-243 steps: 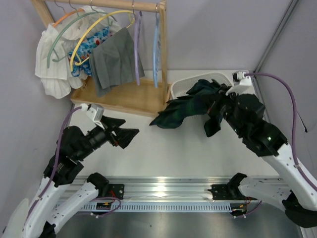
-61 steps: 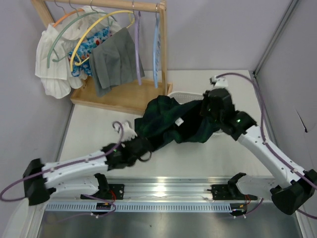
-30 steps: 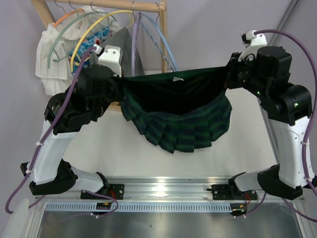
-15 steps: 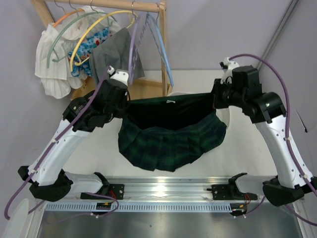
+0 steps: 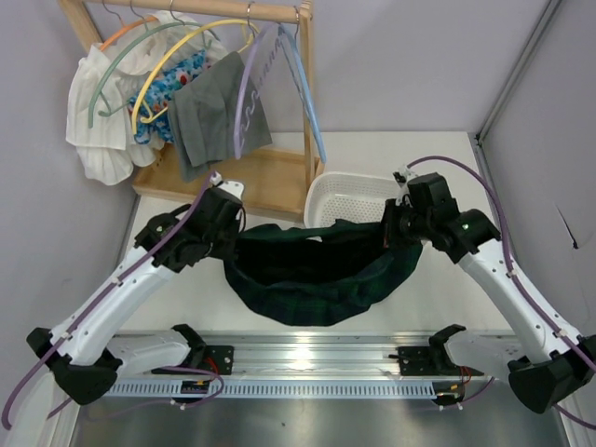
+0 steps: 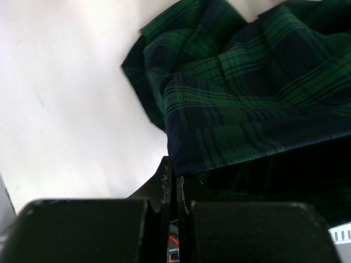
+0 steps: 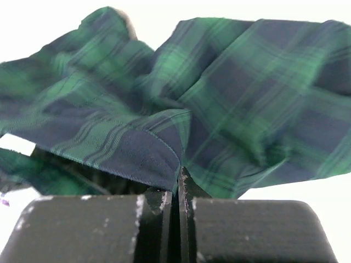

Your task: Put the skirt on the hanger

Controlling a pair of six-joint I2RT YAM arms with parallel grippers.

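I should put down my right gripper's end of the skirt and use that gripper to push the basket [image 5: 352,196] farther back first, because the white basket crowds the skirt's back edge [image 5: 346,224].
The dark green and navy plaid skirt [image 5: 321,279] hangs stretched between my two grippers low over the table, its lower folds resting on the surface. My left gripper [image 5: 230,244] is shut on the skirt's waistband [image 6: 219,142] at the left end. My right gripper [image 5: 393,237] is shut on the waistband [image 7: 164,142] at the right end. The lavender hanger [image 5: 248,88] with the wavy bar hangs on the wooden rack [image 5: 270,11] at the back, swung out at an angle, well above and behind the skirt.
A white perforated basket [image 5: 349,200] sits just behind the skirt. On the rack also hang a light blue hanger [image 5: 305,88], a yellow hanger [image 5: 198,31], a grey garment [image 5: 209,112] and a white ruffled garment [image 5: 98,130]. The rack's wooden base [image 5: 251,182] lies back left.
Both arms have come down and forward, and the left gripper has closed on the skirt too, which now hangs stretched over the table. The lavender and blue hangers now hang swung out at an angle.
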